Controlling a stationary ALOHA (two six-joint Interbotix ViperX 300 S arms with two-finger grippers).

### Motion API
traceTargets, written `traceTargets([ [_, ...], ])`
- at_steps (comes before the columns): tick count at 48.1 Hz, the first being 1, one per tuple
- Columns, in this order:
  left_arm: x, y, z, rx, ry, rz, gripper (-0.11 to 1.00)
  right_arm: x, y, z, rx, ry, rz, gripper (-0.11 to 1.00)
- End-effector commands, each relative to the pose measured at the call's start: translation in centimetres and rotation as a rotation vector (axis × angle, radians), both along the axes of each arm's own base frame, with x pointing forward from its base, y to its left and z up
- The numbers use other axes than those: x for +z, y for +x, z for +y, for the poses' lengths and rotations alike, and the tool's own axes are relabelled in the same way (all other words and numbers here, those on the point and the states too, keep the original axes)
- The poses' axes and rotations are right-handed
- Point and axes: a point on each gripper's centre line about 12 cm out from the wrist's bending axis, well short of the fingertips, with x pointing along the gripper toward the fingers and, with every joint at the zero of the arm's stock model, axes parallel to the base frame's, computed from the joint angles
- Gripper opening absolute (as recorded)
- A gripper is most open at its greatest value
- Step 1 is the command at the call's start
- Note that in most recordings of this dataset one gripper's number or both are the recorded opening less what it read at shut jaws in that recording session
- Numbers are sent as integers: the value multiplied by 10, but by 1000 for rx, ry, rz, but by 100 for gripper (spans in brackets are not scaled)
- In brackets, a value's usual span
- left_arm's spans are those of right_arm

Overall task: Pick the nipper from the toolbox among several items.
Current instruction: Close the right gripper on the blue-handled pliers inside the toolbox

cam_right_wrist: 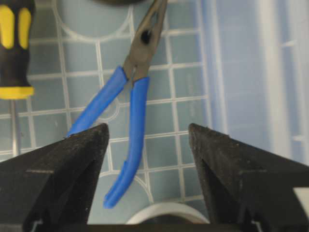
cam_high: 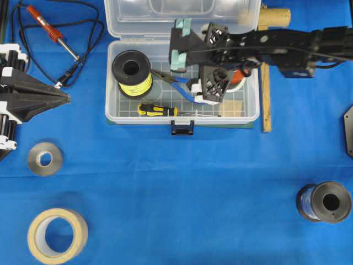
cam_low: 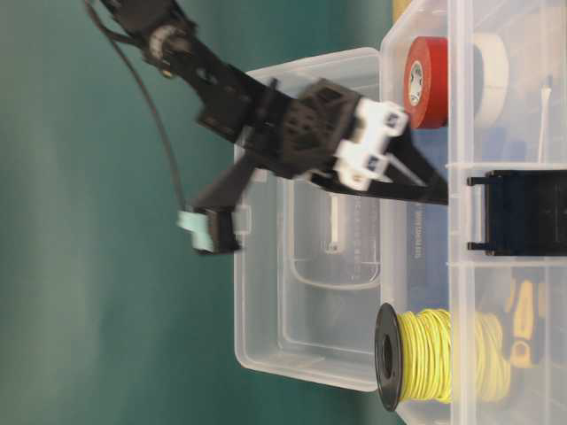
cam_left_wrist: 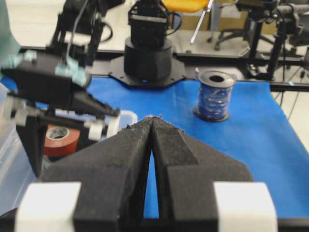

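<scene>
My gripper will lift the nipper by one handle, and the free handle [cam_high: 185, 93] will stay splayed and come along, because the blue handles lie spread from the nipper's pivot [cam_high: 170, 78].
The needle-nose pliers lie on the gridded floor of the clear toolbox [cam_high: 251, 113], their dark jaws pointing toward the yellow wire spool [cam_high: 132, 74]. In the right wrist view the pliers show both blue handles. One handle reaches down between my open fingers and touches neither. My right gripper [cam_right_wrist: 148, 133] is open, empty and hovering over the toolbox [cam_right_wrist: 188, 87]. It also shows from overhead [cam_high: 188, 74]. My left gripper [cam_high: 66, 99] is shut and empty at the table's left edge, far from the box. It also shows in the left wrist view [cam_left_wrist: 152, 121].
A yellow-and-black screwdriver [cam_high: 157, 110] lies along the box's front wall. Red tape [cam_low: 425, 81] is in the box under my right arm. Outside the box are a red soldering iron [cam_high: 52, 33], a metal tape roll [cam_high: 45, 159], masking tape [cam_high: 58, 234], a dark spool [cam_high: 324, 202] and a wooden mallet [cam_high: 266, 99].
</scene>
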Motion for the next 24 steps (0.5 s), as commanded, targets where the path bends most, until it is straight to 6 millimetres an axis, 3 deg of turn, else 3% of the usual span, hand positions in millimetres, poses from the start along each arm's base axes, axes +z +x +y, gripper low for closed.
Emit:
traceTargets([
  [1, 7, 2, 0, 2, 1, -18, 0, 3, 9, -3, 0, -8, -26, 67],
  [15, 7, 1, 0, 2, -3, -20, 0, -28, 11, -7, -4, 3, 18, 59],
  [18, 6, 1, 0, 1, -3, -17, 0, -30, 12, -7, -2, 0, 13, 49],
  [24, 7, 1, 0, 2, -8, -18, 0, -28, 12, -7, 3, -4, 12, 15],
])
